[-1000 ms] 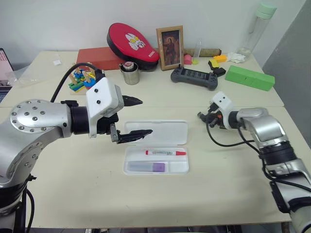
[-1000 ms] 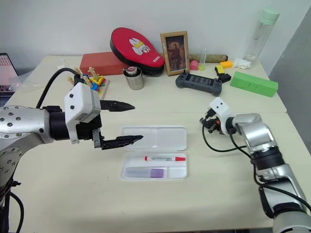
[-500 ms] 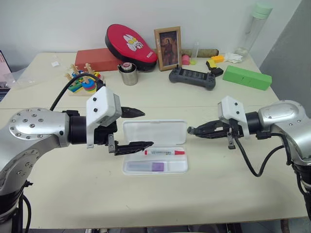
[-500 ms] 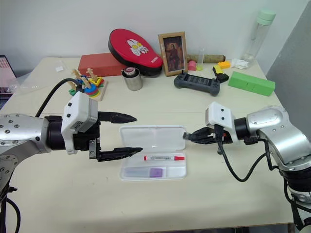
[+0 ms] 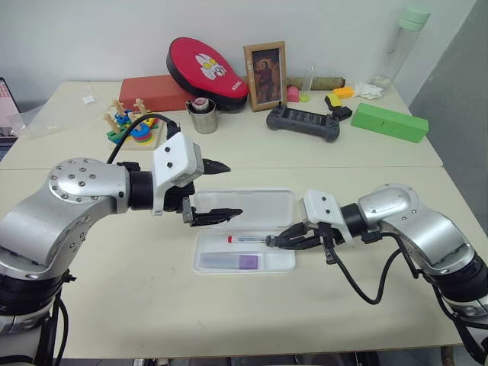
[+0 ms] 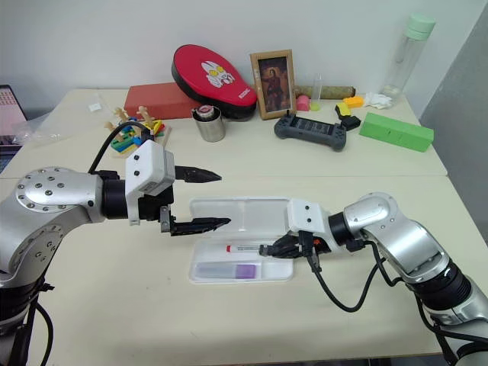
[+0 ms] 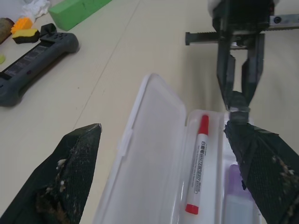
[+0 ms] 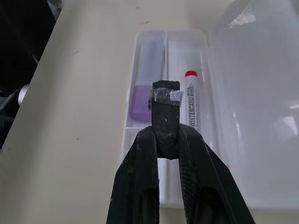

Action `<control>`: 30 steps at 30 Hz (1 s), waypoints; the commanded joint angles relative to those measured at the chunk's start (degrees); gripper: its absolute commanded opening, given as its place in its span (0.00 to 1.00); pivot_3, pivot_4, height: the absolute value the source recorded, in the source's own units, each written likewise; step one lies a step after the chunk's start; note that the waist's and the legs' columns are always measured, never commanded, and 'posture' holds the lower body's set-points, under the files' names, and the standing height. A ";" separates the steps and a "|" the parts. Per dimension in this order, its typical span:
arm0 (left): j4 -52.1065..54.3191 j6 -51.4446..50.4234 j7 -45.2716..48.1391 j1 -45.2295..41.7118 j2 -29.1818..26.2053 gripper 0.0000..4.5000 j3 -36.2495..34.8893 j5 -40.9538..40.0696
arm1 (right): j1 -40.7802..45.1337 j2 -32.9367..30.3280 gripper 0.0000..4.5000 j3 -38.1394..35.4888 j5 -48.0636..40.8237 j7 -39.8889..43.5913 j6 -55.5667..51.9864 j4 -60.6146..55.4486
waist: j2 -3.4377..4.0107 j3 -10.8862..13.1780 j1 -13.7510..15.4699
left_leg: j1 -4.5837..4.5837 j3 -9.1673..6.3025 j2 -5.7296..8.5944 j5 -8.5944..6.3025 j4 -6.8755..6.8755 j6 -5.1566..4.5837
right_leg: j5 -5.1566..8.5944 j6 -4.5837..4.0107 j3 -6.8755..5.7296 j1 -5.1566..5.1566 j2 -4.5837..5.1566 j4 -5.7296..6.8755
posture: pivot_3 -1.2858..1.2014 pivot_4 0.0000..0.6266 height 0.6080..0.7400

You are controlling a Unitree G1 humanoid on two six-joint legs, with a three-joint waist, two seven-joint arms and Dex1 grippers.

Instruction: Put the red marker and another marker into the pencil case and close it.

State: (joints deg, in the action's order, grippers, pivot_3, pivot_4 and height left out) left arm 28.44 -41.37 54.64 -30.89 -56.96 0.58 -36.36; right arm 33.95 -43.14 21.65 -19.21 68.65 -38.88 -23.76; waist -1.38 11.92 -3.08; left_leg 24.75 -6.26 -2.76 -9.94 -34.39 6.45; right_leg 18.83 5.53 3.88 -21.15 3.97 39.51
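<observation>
My right gripper should keep lowering the small black block (image 5: 270, 241), which points along the pencil case's empty end compartment (image 5: 276, 261), until it sits inside there, and then let it go.
The pencil case (image 5: 284, 261) lies open in mid-table with its lid (image 5: 252, 205) tilted up, leaning back. In its tray rest the red marker (image 5: 248, 239) and the purple-capped marker (image 5: 232, 262), side by side. My right gripper (image 5: 271, 242) is shut on a small black piece with a taped end, its tips low over the marker's cap end at the tray's right side; whether they touch it I cannot tell. The right wrist view shows the piece's taped end (image 8: 166, 91) between the red marker (image 8: 191, 105) and the purple one (image 8: 141, 98). My left gripper (image 5: 227, 191) hangs open above the lid's left end.
Along the back of the table stand a green box (image 5: 391, 122), a game controller (image 5: 303, 122), a metal cup (image 5: 203, 116), a photo frame (image 5: 265, 65), a red pad (image 5: 207, 62) and a toy stacker (image 5: 130, 130). A seam crosses the table behind the case.
My right gripper has swung in from the right and turned leftward, its shut tips now over the tray. The left gripper has hardly moved.
</observation>
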 commanded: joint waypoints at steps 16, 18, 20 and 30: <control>-2.25 1.73 1.52 -4.45 1.32 1.00 -0.33 3.63 | -1.80 1.63 0.06 5.12 3.65 -0.76 1.26 4.49 | 0.00 0.00 -0.03 | 0.00 -0.01 0.00 0.00 0.00 0.00 | 0.00 0.00 -0.01 0.00 0.00 0.01 | 0.52 0.24 1.00; -2.25 1.82 1.56 -4.33 1.29 1.00 -0.55 3.83 | -2.04 2.09 0.06 5.82 4.66 -1.08 2.34 5.92 | 0.00 0.00 -0.04 | 0.00 -0.01 0.00 0.00 0.00 0.00 | 0.00 0.00 -0.01 0.00 0.00 0.01 | 0.52 0.24 1.00; -2.06 1.73 1.56 -4.14 1.29 1.00 -0.82 3.86 | -2.26 2.48 0.06 6.28 5.50 -1.20 3.18 7.28 | 0.00 0.00 -0.05 | 0.00 -0.01 0.00 0.00 -0.01 0.00 | 0.00 0.00 -0.01 0.00 0.00 0.02 | 0.52 0.24 1.00; -2.30 2.04 1.44 -3.65 1.58 1.00 -0.92 4.46 | -3.16 2.91 0.28 5.35 6.61 -0.20 6.87 8.90 | 0.00 0.00 -0.06 | 0.00 -0.02 0.00 0.00 -0.02 0.00 | 0.00 0.00 -0.01 0.01 0.00 0.04 | 0.52 0.24 1.00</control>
State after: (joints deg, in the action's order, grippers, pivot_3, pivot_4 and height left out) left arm 25.29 -40.60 55.84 -34.19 -55.46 0.87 -32.50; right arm 30.92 -40.28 28.25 -12.42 68.18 -32.80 -13.95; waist -1.38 11.91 -3.15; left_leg 24.75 -6.28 -2.76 -9.94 -34.42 6.45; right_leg 18.83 5.53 3.87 -21.14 3.97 39.56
